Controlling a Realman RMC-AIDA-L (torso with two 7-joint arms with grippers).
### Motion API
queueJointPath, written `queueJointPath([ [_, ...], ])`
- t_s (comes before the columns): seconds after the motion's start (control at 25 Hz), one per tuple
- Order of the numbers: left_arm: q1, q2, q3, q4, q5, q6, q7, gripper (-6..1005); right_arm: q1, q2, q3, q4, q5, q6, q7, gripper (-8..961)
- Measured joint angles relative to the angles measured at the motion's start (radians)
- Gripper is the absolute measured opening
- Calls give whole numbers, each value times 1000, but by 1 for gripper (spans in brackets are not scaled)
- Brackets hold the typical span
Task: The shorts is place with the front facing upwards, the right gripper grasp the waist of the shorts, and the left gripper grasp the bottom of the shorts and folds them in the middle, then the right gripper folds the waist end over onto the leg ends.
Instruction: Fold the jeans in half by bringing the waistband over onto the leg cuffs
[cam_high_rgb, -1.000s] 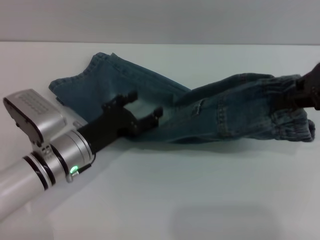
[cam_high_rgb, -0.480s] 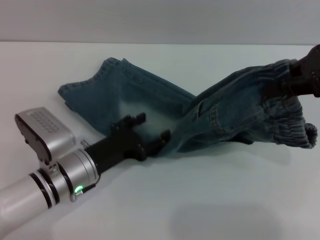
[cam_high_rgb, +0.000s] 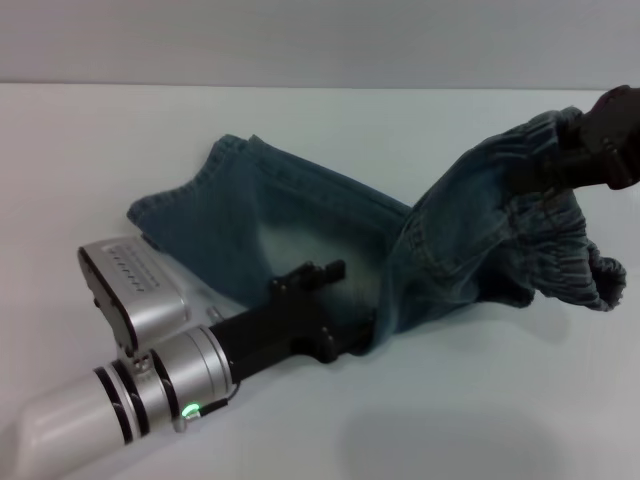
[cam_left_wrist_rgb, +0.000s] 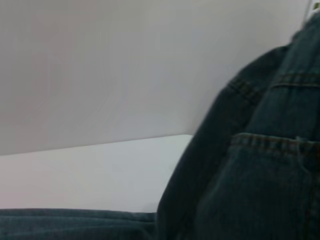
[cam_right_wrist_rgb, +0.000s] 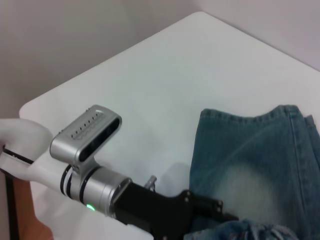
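Observation:
The waist's path runs over my left gripper, which lies by the shorts' fold (cam_high_rgb: 388, 300). Next, my left gripper moves away before my right gripper lays the waist over the leg ends (cam_high_rgb: 185, 203).
The denim shorts (cam_high_rgb: 300, 220) lie on the white table (cam_high_rgb: 300, 420), with the leg ends (cam_high_rgb: 170, 205) flat at the far left. At the upper right my right gripper (cam_high_rgb: 560, 165) is shut on the ruched waist of the shorts (cam_high_rgb: 560, 265) and holds it up off the table, so the cloth hangs in a fold. My left gripper (cam_high_rgb: 345, 305) is open and low at the near edge of the shorts, by the fold, holding nothing. The right wrist view shows the left gripper (cam_right_wrist_rgb: 210, 210) beside the pale-patched shorts (cam_right_wrist_rgb: 250, 165). Dark denim with orange stitching (cam_left_wrist_rgb: 270, 150) fills part of the left wrist view.
White table (cam_right_wrist_rgb: 150, 90) spreads around the garment, with its far corner visible in the right wrist view. A pale wall (cam_high_rgb: 320, 40) runs behind the table. The left arm's silver wrist with a green light (cam_high_rgb: 160, 385) reaches in from the near left.
The right gripper has raised the waist higher and carried it leftward. The left gripper has drawn back nearer and to the right along the shorts' edge. The legs slid slightly right.

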Motion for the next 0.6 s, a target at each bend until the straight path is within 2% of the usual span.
queueJointPath([
  [0.32, 2, 0, -112, -67, 148, -19, -1, 843, 40, -15, 0, 78, 2, 17, -8, 42],
  [0.6, 17, 0, -261, -144, 307, -91, 0, 843, 69, -24, -8, 172, 2, 41, -46, 43],
])
